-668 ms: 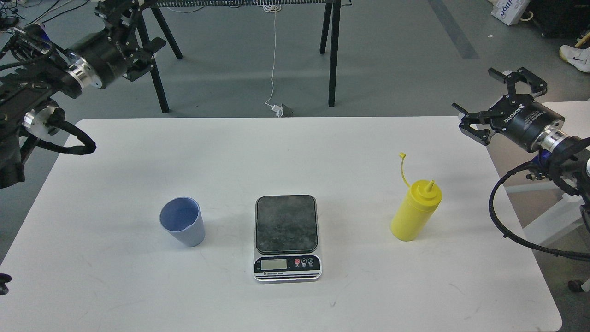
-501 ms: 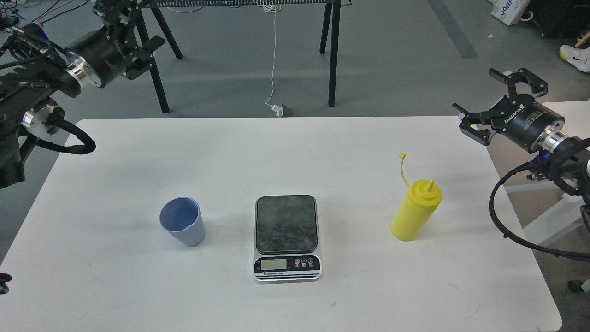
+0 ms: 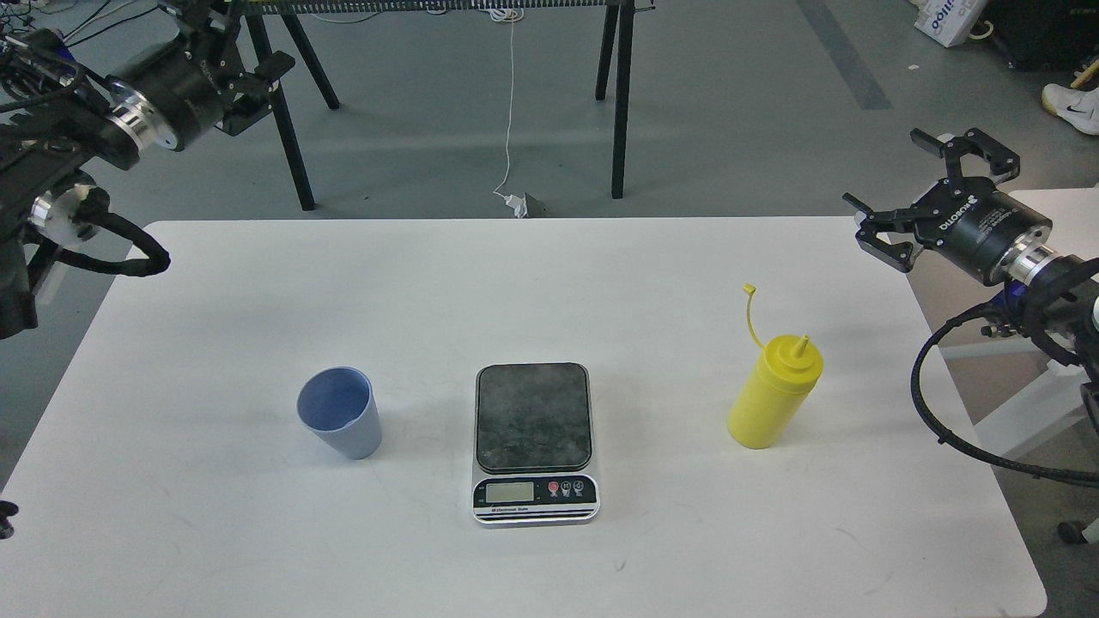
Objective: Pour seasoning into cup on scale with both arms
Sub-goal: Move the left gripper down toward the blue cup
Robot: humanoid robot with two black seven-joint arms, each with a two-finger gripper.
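The light blue cup [image 3: 353, 427] should be empty when I carry it, because the cup's plain blue inside [image 3: 334, 402] shows deep inside its opening.
The light blue cup [image 3: 339, 414] stands upright on the white table [image 3: 549, 275], left of the scale. The scale [image 3: 533, 439] sits at the table's middle front, its dark platform bare. The yellow seasoning bottle [image 3: 774, 393] stands upright to the right of the scale, cap strap hanging off to the upper left. My left gripper [image 3: 245, 39] is open and empty, high beyond the table's far left corner, far from the cup. My right gripper [image 3: 889, 172] is open and empty, above the table's far right edge, well behind the bottle.
Black trestle legs [image 3: 620, 94] and a white cable [image 3: 510, 112] are on the floor behind the table. A second white surface [image 3: 1056, 206] lies to the right, under my right arm. My black arm cables [image 3: 953, 438] loop off the table's right edge.
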